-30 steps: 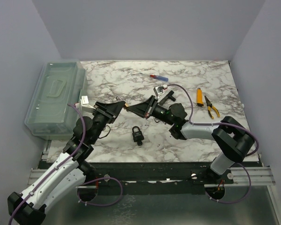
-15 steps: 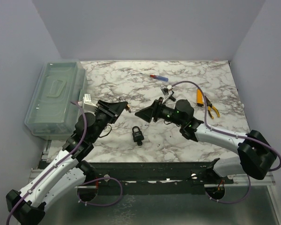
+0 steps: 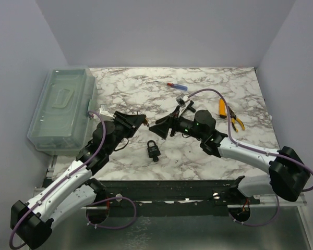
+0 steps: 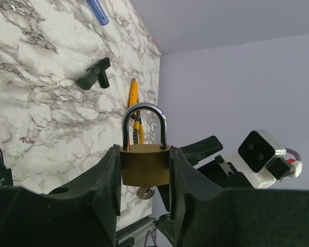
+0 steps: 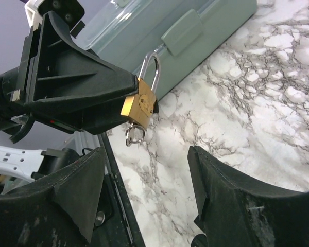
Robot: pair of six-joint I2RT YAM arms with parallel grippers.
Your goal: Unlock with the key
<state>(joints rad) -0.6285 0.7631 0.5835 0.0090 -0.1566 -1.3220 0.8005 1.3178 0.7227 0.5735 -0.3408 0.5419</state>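
Note:
The brass padlock's body is held tight in my left gripper while the shackle sits closed (image 4: 162, 135), so my right gripper should take hold of the body (image 5: 139, 107) to free my left gripper for the shackle.
A brass padlock (image 4: 144, 164) with a silver shackle is clamped by its sides in my left gripper (image 4: 144, 170), held up above the marble table (image 3: 219, 78). Both shackle legs sit in the body. The key (image 4: 145, 193) sticks out of the underside with its ring hanging. In the right wrist view the padlock (image 5: 140, 105) and key (image 5: 134, 135) hang just beyond my right gripper (image 5: 145, 152). That gripper is open and touches neither. From above, the left gripper (image 3: 141, 121) and the right gripper (image 3: 155, 128) face each other closely.
A black padlock (image 3: 153, 150) lies on the table below the grippers. A clear plastic box (image 3: 62, 107) stands at the left. A blue and red screwdriver (image 3: 176, 86), a black T-shaped tool (image 3: 188, 107), an orange knife (image 3: 222, 107) and yellow pliers (image 3: 236, 119) lie at the back right.
My right gripper has opened off the key and drawn back a little to the right. The left gripper has carried the brass padlock slightly to the right.

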